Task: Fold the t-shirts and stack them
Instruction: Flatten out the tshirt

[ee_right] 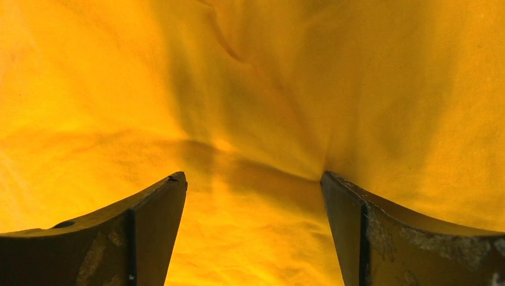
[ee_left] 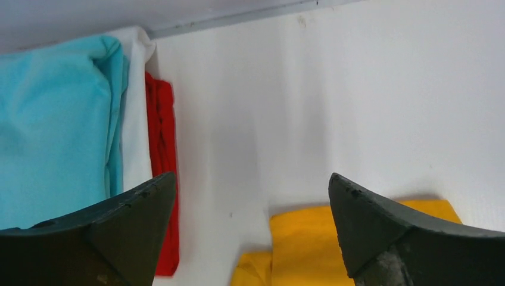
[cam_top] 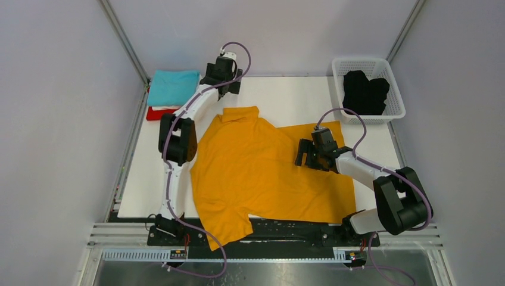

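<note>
Next, I slide the orange-yellow t-shirt toward the table's far edge (cam_top: 286, 90) before my left gripper grabs its sleeve, because the sleeve hangs over the table's near edge (cam_top: 223, 231).
An orange-yellow t-shirt (cam_top: 262, 167) lies spread on the white table (cam_top: 286, 95), one sleeve hanging over the near edge. My right gripper (cam_top: 304, 154) is open and low over the shirt's right half; its wrist view is filled with orange cloth (ee_right: 250, 107) between the spread jaws. My left gripper (cam_top: 221, 78) is open at the far edge, beyond the shirt (ee_left: 309, 250). A folded stack sits at the far left: teal t-shirt (cam_top: 172, 87) on top, white t-shirt (ee_left: 136, 137) under it, red t-shirt (cam_top: 158, 113) at the bottom. A black t-shirt (cam_top: 364, 92) lies in the basket.
A white mesh basket (cam_top: 394, 98) stands at the far right corner. Grey walls and metal frame posts close in the table on the left, right and back. The arm bases sit on a black rail (cam_top: 268, 235) at the near edge.
</note>
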`<state>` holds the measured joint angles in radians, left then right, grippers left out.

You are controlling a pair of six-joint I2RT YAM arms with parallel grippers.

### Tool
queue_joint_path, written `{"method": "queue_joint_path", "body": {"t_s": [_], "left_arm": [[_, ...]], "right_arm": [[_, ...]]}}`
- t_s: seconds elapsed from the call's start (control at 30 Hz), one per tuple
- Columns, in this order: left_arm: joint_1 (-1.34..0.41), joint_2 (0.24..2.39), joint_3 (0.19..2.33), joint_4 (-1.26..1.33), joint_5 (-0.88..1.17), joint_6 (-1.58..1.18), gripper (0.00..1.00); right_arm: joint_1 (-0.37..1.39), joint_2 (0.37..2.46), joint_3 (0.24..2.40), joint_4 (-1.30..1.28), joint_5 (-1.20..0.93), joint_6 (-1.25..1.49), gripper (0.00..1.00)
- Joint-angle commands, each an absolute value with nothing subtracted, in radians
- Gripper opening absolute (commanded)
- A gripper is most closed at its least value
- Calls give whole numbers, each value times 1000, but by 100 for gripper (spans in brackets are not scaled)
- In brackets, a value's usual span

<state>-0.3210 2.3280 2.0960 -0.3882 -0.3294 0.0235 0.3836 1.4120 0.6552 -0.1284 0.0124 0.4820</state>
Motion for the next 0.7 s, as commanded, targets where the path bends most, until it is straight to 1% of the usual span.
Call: {"method": "queue_joint_path", "body": {"t_s": [0.0,0.1,0.2,0.3,0.37,0.47,0.67], "left_arm": [[-325,2073,1974,-388,-306,-171,99],[-325,1949,1802,-441,-152,-317,99],[-327,1831,1570,-376,48,-396,99],[-336,1742,1353,-304,118,-462,99],[-345,1712,1266,-271,180,-493,99],[-364,1718,1192,-235,177,-511,99],[-351,1892,1250,-278,111,-539,99]], "right_arm": [[387,1366,671,-180,47,482,92],[387,1334,676,-197,47,501,93],[387,1297,669,-203,36,509,94],[386,1284,663,-200,45,524,96],[387,1296,668,-201,26,536,97],[387,1334,669,-167,4,557,97],[387,1481,782,-196,32,551,98]]}}
